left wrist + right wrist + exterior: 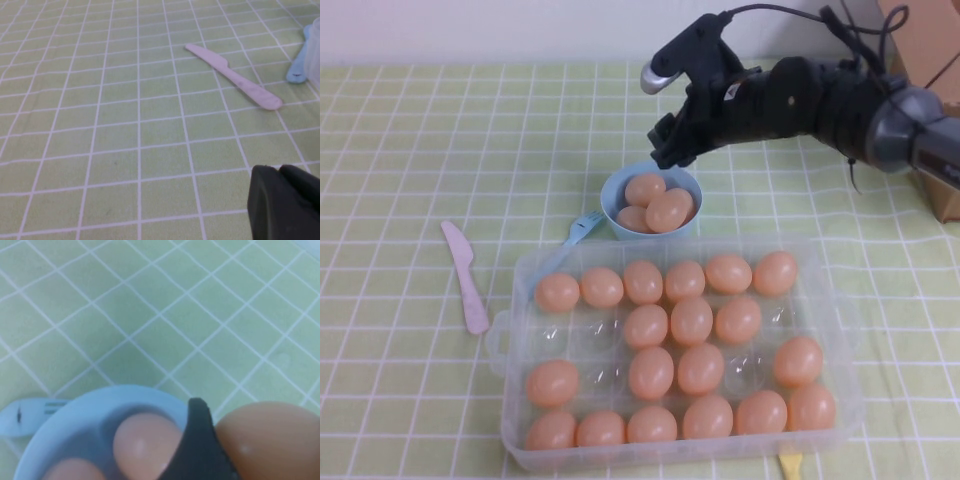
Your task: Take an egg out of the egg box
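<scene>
The egg in my right gripper is beyond the bowl's far rim (655, 164). Next, I move back and bring the egg to the gap on the fork's side (618, 194).
The egg box (516, 283) is a clear plastic case in the front middle, holding many peach eggs and a few bare cups. My right gripper (658, 163) hangs beyond the far rim of the light-blue bowl (612, 203). It is shut on an egg (644, 187) (270, 440). One black finger (200, 445) lies flush against that egg; the other finger is hidden. At least three more eggs (670, 211) lie in the bowl (85, 415). My left gripper (279, 170) is shut and empty over bare cloth, and is out of the high view.
A pink plastic knife (467, 275) (235, 82) lies left of the egg box. A blue fork (582, 228) (299, 62) lies between the bowl and the box. A yellow utensil tip (790, 465) shows at the front edge. A brown box (945, 190) stands at the far right.
</scene>
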Controlling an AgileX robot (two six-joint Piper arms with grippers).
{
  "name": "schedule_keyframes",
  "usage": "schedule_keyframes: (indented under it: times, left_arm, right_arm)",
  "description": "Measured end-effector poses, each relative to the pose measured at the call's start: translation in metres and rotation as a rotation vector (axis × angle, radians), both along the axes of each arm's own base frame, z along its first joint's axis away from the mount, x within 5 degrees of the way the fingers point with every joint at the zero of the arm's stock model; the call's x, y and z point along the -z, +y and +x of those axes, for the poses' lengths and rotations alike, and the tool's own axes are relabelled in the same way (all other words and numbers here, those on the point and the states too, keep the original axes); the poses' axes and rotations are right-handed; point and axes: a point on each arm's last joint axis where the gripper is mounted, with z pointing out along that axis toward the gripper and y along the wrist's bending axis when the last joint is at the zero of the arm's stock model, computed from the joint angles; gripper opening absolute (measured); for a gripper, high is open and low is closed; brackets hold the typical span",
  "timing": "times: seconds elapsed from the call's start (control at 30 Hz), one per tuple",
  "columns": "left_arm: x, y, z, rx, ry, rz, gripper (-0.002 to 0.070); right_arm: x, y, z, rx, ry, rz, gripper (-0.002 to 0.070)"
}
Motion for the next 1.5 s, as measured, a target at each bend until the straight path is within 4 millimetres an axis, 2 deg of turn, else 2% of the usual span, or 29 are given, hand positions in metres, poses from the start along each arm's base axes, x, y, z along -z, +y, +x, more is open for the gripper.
schedule_keyframes:
  times: [0.17, 0.37, 0.6, 0.7, 0.77, 0.93, 1.03, 1.1, 1.33, 1.5]
  left_arm:
    - [0.000, 0.000, 0.000, 0.000, 0.000, 0.000, -0.0005]
    - [0.000, 0.000, 0.000, 0.000, 0.000, 0.000, -0.0005]
    - [0.000, 0.000, 0.000, 0.000, 0.000, 0.000, -0.0005]
    - [0.000, 0.000, 0.000, 0.000, 0.000, 0.000, -0.0005]
    - [0.000, 0.000, 0.000, 0.000, 0.000, 0.000, -0.0005]
    - [0.000, 0.000, 0.000, 0.000, 0.000, 0.000, -0.0005]
    - [0.000, 0.000, 0.000, 0.000, 0.000, 0.000, -0.0005]
    - [0.000, 0.000, 0.000, 0.000, 0.000, 0.000, -0.0005]
    - [0.000, 0.000, 0.000, 0.000, 0.000, 0.000, -0.0005]
    - [0.000, 0.000, 0.000, 0.000, 0.000, 0.000, -0.0005]
  right_arm:
    - [0.017, 0.012, 0.017, -0.019, 0.043, -0.005, 0.0442]
    - [0.038, 0.016, 0.020, -0.029, 0.121, -0.010, 0.0442]
    - [0.040, 0.016, 0.017, -0.044, 0.162, -0.024, 0.0443]
    - [0.035, 0.017, 0.015, -0.064, 0.189, -0.034, 0.0444]
    - [0.023, 0.017, 0.013, -0.075, 0.187, -0.031, 0.0444]
    - [-0.021, 0.013, 0.004, -0.093, 0.135, -0.005, 0.0444]
    - [-0.039, 0.010, -0.003, -0.103, 0.122, 0.001, 0.0444]
    - [-0.046, 0.009, -0.006, -0.109, 0.126, 0.000, 0.0444]
    - [-0.042, 0.008, -0.011, -0.130, 0.180, -0.025, 0.0442]
    - [-0.047, 0.001, -0.023, -0.163, 0.247, -0.122, 0.0442]
